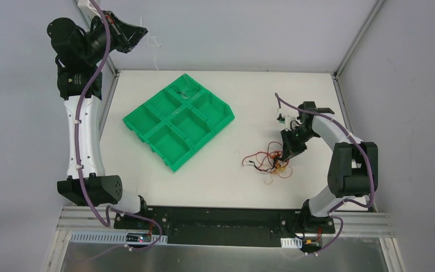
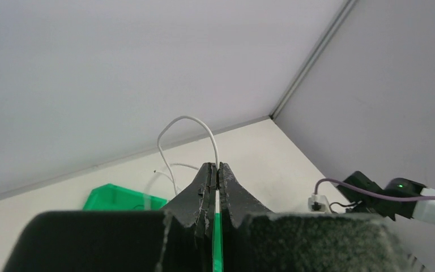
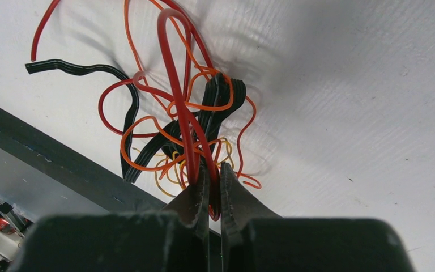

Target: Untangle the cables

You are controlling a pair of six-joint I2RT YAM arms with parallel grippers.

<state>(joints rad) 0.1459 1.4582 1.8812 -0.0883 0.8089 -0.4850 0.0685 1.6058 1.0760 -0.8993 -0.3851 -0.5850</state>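
My left gripper should now go to the closest empty compartment [image 1: 164, 104] beside the dark wire and let go there, because the white cable [image 1: 154, 42] is hanging free of the tangle.
The tangle of cables [image 1: 272, 161] in red, orange, yellow and black lies on the white table at the right. My right gripper [image 1: 288, 152] stands over it, shut on a red cable [image 3: 177, 96] that loops out from the tangle [image 3: 192, 124] between the fingertips. My left gripper [image 1: 139, 33] is raised high at the far left, shut on a white cable [image 2: 188, 127] that arches out of the closed jaws; the white cable also shows in the top view [image 1: 154, 42].
A green tray [image 1: 178, 119] with six compartments lies tilted at the middle left; one far compartment holds a thin dark wire. The black front rail [image 3: 45, 153] runs close to the tangle. Grey walls enclose the table.
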